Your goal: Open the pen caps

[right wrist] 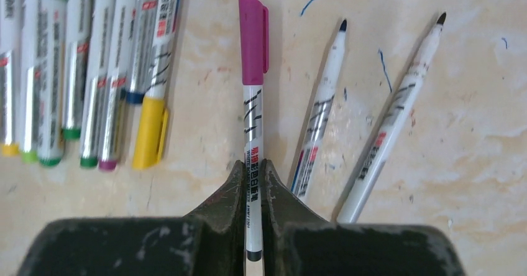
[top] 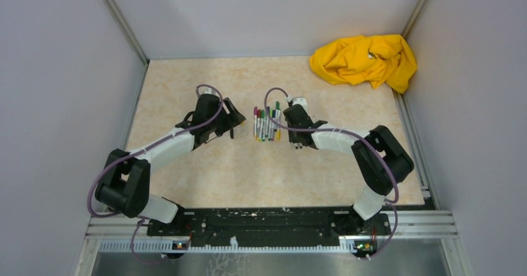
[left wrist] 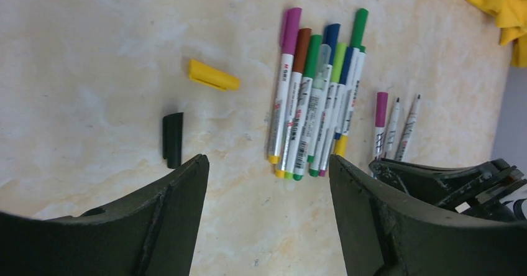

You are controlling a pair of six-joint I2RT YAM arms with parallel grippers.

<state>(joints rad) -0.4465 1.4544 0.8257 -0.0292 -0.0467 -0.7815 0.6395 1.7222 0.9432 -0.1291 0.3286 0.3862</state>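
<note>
My left gripper should pull off the magenta pen cap (right wrist: 252, 43) once I tip it up toward my left gripper, as my right gripper is closed on the pen's white body (right wrist: 253, 122).
In the right wrist view my right gripper (right wrist: 253, 164) is shut on the white barrel of a pen (right wrist: 252, 120). Its magenta pen cap (right wrist: 253, 40) is still on and points away from me. Two uncapped pens (right wrist: 323, 114) (right wrist: 398, 108) lie just to its right. A row of capped pens (right wrist: 93, 71) lies to its left. My left gripper (left wrist: 267, 161) is open over bare table, just short of that row of pens (left wrist: 314, 96). A loose yellow cap (left wrist: 213, 75) and a loose black cap (left wrist: 172, 138) lie to the left of the row. From above, both grippers (top: 235, 122) (top: 289, 119) flank the pens (top: 266, 125).
A crumpled yellow cloth (top: 363, 58) lies in the far right corner of the beige table (top: 199, 183). Grey walls close in the table on the left, back and right. Blue ink marks show on the table near the uncapped pens.
</note>
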